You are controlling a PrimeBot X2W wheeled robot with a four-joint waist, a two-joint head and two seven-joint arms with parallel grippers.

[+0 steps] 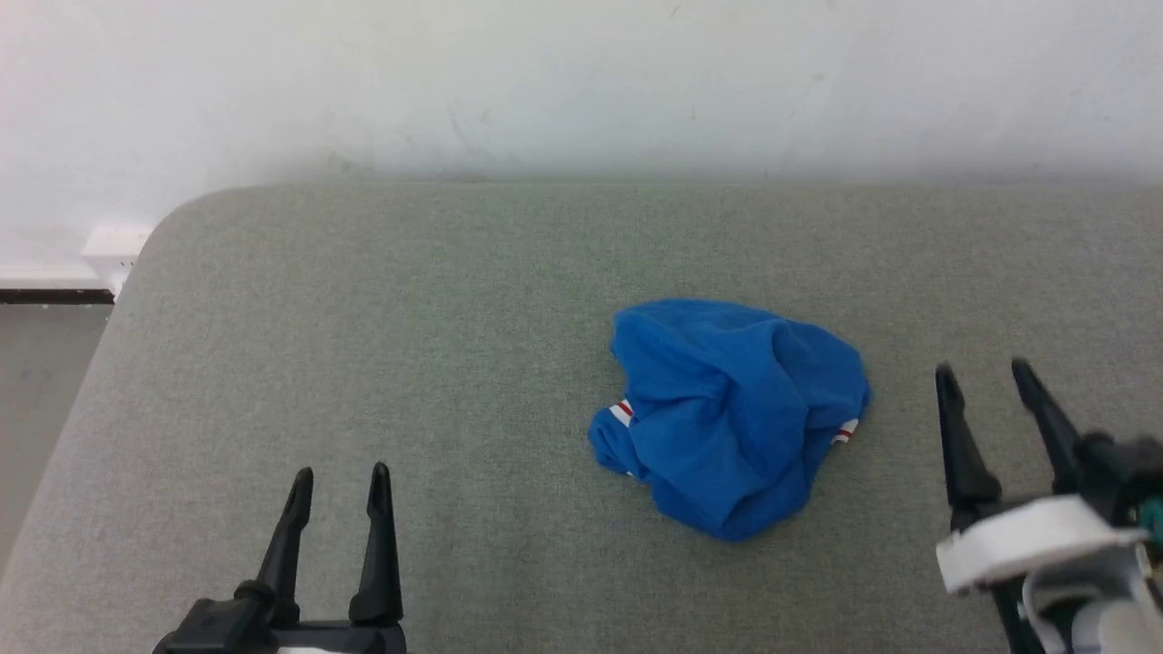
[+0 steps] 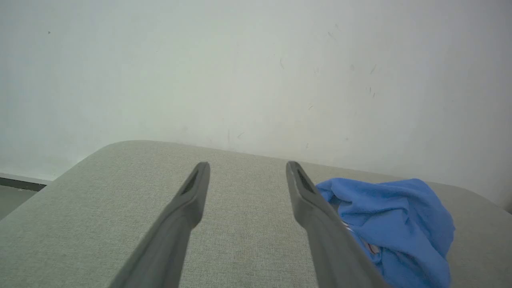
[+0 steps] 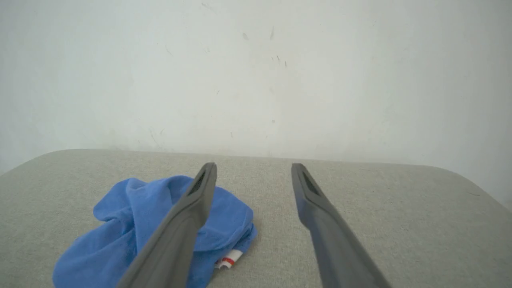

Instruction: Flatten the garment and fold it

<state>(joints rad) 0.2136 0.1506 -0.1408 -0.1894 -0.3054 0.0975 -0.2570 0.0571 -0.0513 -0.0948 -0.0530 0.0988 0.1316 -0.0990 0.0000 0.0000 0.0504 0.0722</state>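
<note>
I expect the blue shirt [image 1: 732, 414] to show hidden white cloth when I pull its right edge, because a red-and-white striped edge [image 1: 622, 412] sticks out from the heap.
The garment [image 1: 727, 413] is a bright blue shirt lying crumpled in a heap on the grey padded table [image 1: 363, 318], right of centre. Small red-and-white striped edges peek out at its left and right sides. My left gripper [image 1: 341, 481] stands open near the front edge, well to the left of the heap, with nothing between its fingers. My right gripper [image 1: 983, 374] is open too, just right of the heap and apart from it. In the left wrist view the garment [image 2: 396, 224] lies right of the open left gripper [image 2: 247, 166]. In the right wrist view the garment [image 3: 132, 228] sits partly behind the left finger of the open right gripper [image 3: 254, 168].
A white wall [image 1: 581, 82] rises directly behind the table's far edge. The table's rounded left corner [image 1: 173, 218] drops off to grey floor [image 1: 36, 381]. Bare grey padding [image 1: 382, 345] stretches left of the heap.
</note>
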